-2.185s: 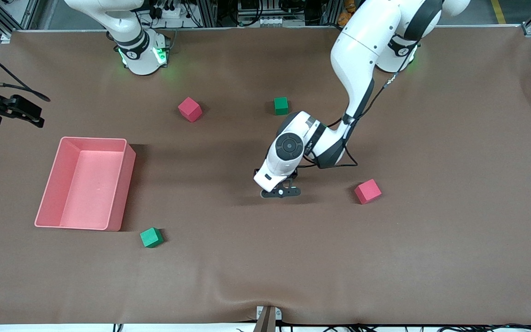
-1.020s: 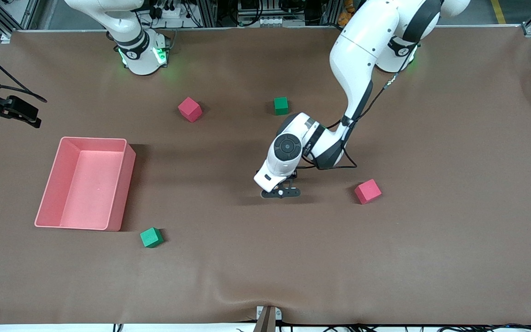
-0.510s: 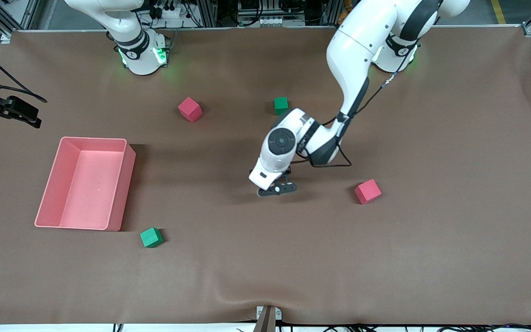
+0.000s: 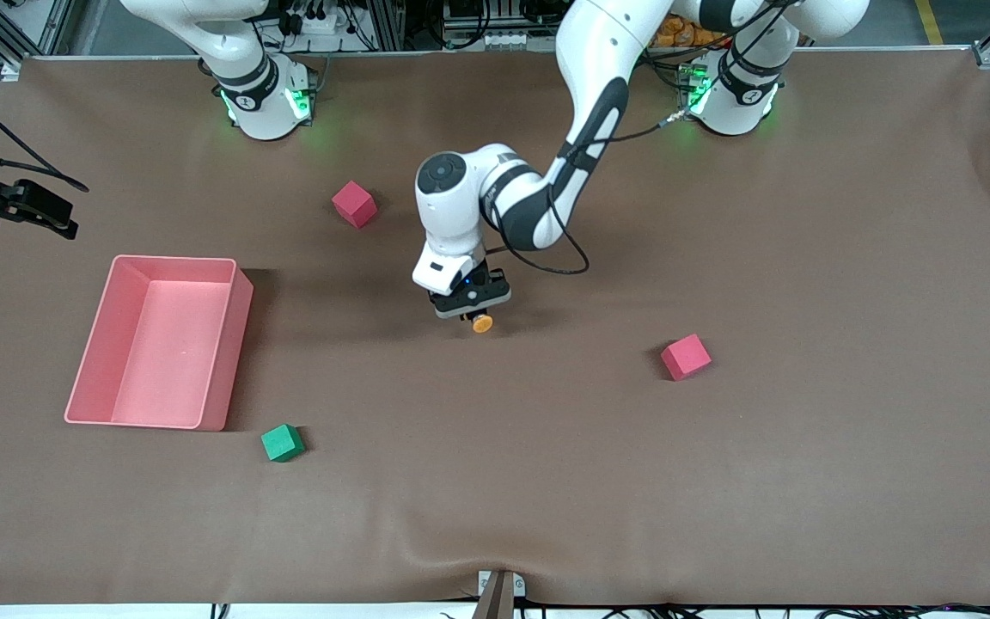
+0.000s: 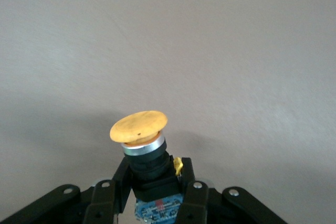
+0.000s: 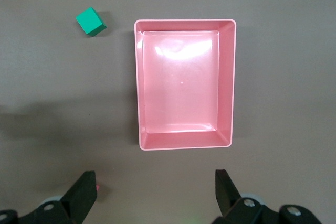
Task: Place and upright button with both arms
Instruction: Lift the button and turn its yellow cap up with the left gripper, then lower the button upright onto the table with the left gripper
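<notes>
The button tipped over is held in my left gripper, which points down. Next, I turn the gripper level until the button's orange cap (image 4: 482, 323) faces up, and then put the button down.
The button (image 4: 482, 323) has a round orange cap (image 5: 138, 126) on a black body. My left gripper (image 4: 469, 306) is shut on that body, its fingers (image 5: 188, 182) clamping both sides. The cap sticks out past the fingertips. The gripper (image 5: 152, 177) hangs with the button in the air over the middle of the brown table. My right gripper (image 6: 155, 187) is open with nothing between its fingers. It waits high up beside the pink bin (image 6: 227, 77), and it shows in the front view as a black shape (image 4: 35, 211) at the right arm's end.
The pink bin (image 4: 233, 344) stands at the right arm's end of the table. A green cube (image 4: 282, 443) lies near its corner, also in the right wrist view (image 6: 90, 21). One pink cube (image 4: 354, 204) lies near the left arm's wrist, another (image 4: 686, 356) toward the left arm's end.
The left gripper has risen from the table and swung toward the right arm's end with the button in it. The left arm now hides the green cube near the bases. The right arm has barely moved.
</notes>
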Robot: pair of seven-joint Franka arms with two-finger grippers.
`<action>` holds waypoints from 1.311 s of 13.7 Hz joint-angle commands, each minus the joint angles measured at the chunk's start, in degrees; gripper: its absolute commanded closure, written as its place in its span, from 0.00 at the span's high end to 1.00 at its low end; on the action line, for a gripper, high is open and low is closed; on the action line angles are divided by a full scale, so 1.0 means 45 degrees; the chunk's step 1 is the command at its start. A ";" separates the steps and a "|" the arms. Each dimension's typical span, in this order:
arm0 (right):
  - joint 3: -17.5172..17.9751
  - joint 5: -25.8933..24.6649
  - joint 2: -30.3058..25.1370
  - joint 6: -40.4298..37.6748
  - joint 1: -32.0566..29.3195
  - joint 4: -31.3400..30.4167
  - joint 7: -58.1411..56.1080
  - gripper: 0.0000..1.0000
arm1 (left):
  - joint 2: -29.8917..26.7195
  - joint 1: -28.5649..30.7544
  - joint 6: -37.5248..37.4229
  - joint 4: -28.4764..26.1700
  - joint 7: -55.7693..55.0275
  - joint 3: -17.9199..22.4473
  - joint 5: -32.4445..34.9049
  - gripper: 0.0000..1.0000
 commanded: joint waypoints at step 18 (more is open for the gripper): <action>0.0103 0.0001 -0.0029 -0.0070 -0.0225 -0.0242 0.0035 1.00 | 0.1824 -0.3815 -0.2484 -0.0330 -0.8930 0.1130 1.1076 0.00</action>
